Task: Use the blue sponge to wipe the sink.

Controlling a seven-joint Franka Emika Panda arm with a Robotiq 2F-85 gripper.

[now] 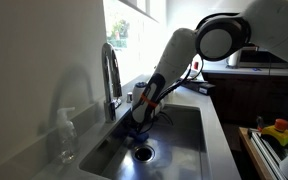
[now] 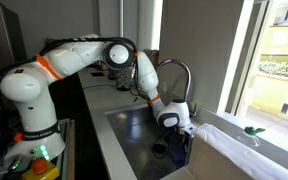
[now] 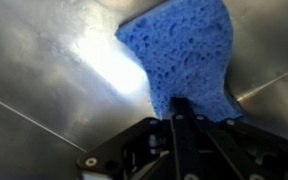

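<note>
My gripper should wipe back over the bottom of the sink to the round drain (image 1: 144,154), because the blue sponge (image 2: 180,157) is near the sink's side on the faucet's side.
The blue sponge (image 3: 184,55) fills the upper middle of the wrist view, pressed against the shiny steel of the sink (image 3: 44,70). My gripper (image 3: 177,108) is shut on the sponge's near edge. In both exterior views the arm reaches down into the sink (image 1: 184,135) (image 2: 134,125), with the gripper (image 1: 141,122) (image 2: 174,140) low near the round drain (image 1: 144,152). The sponge shows under the gripper in the exterior views. The arched chrome faucet (image 1: 111,70) (image 2: 176,70) stands beside the arm.
A clear soap bottle (image 1: 66,135) stands on the counter by the faucet. A yellow emergency-stop box with a red button (image 1: 279,132) sits beyond the sink's edge. A window sill (image 2: 249,135) runs along the sink. The sink walls close in around the gripper.
</note>
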